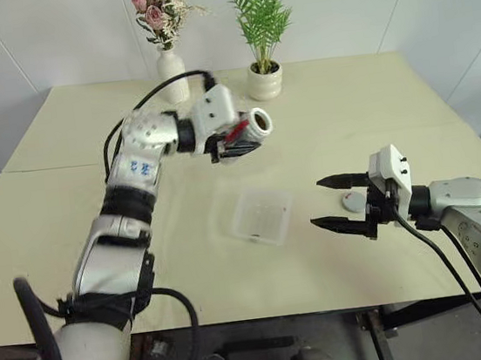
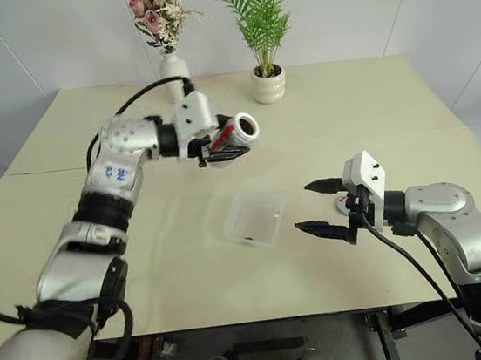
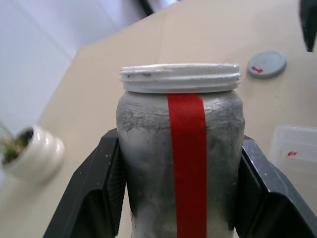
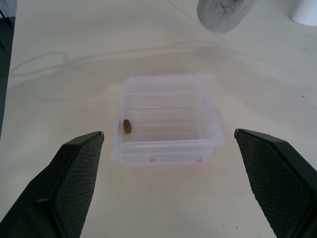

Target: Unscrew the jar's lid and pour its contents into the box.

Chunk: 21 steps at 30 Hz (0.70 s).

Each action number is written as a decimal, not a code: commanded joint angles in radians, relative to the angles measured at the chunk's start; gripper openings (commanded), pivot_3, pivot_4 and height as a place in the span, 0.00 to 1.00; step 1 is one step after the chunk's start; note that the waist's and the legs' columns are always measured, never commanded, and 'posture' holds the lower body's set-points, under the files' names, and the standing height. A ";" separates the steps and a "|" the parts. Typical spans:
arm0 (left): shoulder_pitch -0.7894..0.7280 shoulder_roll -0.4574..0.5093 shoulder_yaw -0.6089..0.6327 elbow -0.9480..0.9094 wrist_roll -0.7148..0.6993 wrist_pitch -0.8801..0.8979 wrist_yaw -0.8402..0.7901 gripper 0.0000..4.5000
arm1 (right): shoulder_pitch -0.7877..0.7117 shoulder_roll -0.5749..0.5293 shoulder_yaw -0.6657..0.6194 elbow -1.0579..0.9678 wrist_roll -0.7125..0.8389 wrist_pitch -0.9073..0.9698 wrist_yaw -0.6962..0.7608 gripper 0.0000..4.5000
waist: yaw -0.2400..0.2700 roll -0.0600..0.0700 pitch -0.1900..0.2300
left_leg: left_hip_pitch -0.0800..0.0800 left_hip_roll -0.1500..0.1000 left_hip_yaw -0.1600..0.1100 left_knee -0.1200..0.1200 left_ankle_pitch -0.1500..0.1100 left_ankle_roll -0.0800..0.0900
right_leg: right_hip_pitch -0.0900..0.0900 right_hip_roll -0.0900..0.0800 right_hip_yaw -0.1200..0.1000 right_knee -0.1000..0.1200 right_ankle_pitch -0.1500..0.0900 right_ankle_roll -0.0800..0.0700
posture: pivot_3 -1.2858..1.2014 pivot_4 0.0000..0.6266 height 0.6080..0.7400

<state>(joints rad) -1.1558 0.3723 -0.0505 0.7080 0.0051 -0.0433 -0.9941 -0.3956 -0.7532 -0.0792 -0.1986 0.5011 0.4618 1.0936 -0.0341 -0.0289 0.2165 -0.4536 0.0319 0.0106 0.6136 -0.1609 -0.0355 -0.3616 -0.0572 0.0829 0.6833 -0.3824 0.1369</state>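
The brown piece lies in the box (image 2: 248, 239), so my left gripper should keep bringing the jar upright and away until the bottom of the jar meets the clear table (image 2: 150, 214).
My left gripper (image 1: 237, 138) is shut on the jar (image 1: 250, 126), a small grey jar with a red stripe. It holds the jar level in the air, behind the box, with the open mouth toward the right. In the left wrist view, black fingers (image 3: 99, 188) press both sides of the jar (image 3: 148, 148) below its white threaded rim. The clear square box (image 1: 260, 194) sits on the table at the middle, with one small brown piece (image 4: 127, 126) inside. The grey lid (image 1: 354, 202) with a red mark lies on the table beside my right gripper (image 1: 340, 201). That gripper stands open right of the box.
A white vase of flowers (image 1: 172, 72) and a potted green plant (image 1: 265, 80) stand at the table's far edge behind the jar. The table's front edge runs well in front of my right gripper.
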 commanded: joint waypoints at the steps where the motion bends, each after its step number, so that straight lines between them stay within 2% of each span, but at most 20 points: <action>1: 0.083 0.013 0.125 -0.152 -0.109 0.085 0.118 0.53 | -0.018 -0.012 -0.002 -0.021 0.015 0.001 0.012 0.99 | 0.002 0.000 0.000 | 0.001 0.000 0.000 0.000 0.000 0.000 | 0.001 0.000 0.000 0.000 0.000 0.000 | 0.52 0.24 1.00; 5: 0.217 0.005 0.269 -0.205 -0.175 0.129 0.319 0.53 | -0.041 -0.006 0.013 -0.006 0.009 -0.002 0.018 0.99 | 0.001 0.000 0.000 | 0.003 0.000 -0.001 0.001 0.001 0.000 | 0.002 -0.001 -0.001 0.003 0.000 0.000 | 0.52 0.24 1.00; 8: 0.279 0.000 0.312 -0.245 -0.183 0.133 0.427 0.53 | -0.050 -0.003 0.020 -0.006 0.013 -0.001 0.019 0.99 | 0.002 0.000 0.000 | 0.011 0.000 0.000 -0.001 0.001 0.000 | 0.008 -0.001 0.000 0.002 0.000 0.000 | 0.52 0.24 1.00; 11: 0.333 -0.021 0.393 -0.245 -0.216 0.142 0.574 0.53 | -0.068 0.008 0.034 0.001 0.011 -0.004 0.017 0.99 | 0.005 0.000 0.000 | 0.011 0.000 0.000 -0.001 0.001 0.000 | 0.008 -0.001 -0.001 0.002 0.001 -0.001 | 0.52 0.24 1.00; 15: 0.399 -0.048 0.426 -0.259 -0.241 0.053 0.632 0.53 | -0.087 0.026 0.048 0.007 0.005 -0.006 0.015 0.99 | 0.005 -0.001 0.000 | 0.011 -0.001 0.000 -0.001 0.001 0.000 | 0.010 -0.002 -0.001 -0.001 0.001 0.000 | 0.52 0.24 1.00; 21: 0.468 -0.063 0.414 -0.241 -0.246 -0.040 0.633 0.53 | -0.096 0.036 0.055 0.009 0.006 -0.006 0.009 0.99 | 0.006 -0.001 0.000 | 0.010 -0.001 0.000 -0.003 0.000 0.000 | 0.011 -0.002 -0.003 -0.006 0.001 0.000 | 0.52 0.24 1.00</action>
<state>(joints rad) -0.6962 0.3121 0.3692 0.4911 -0.2287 -0.0405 -0.3623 -0.4689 -0.7174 -0.0066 -0.1842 0.4964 0.4620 1.1054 -0.0278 -0.0297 0.2163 -0.4429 0.0313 0.0103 0.6099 -0.1606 -0.0358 -0.3499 -0.0594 0.0800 0.6766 -0.3809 0.1365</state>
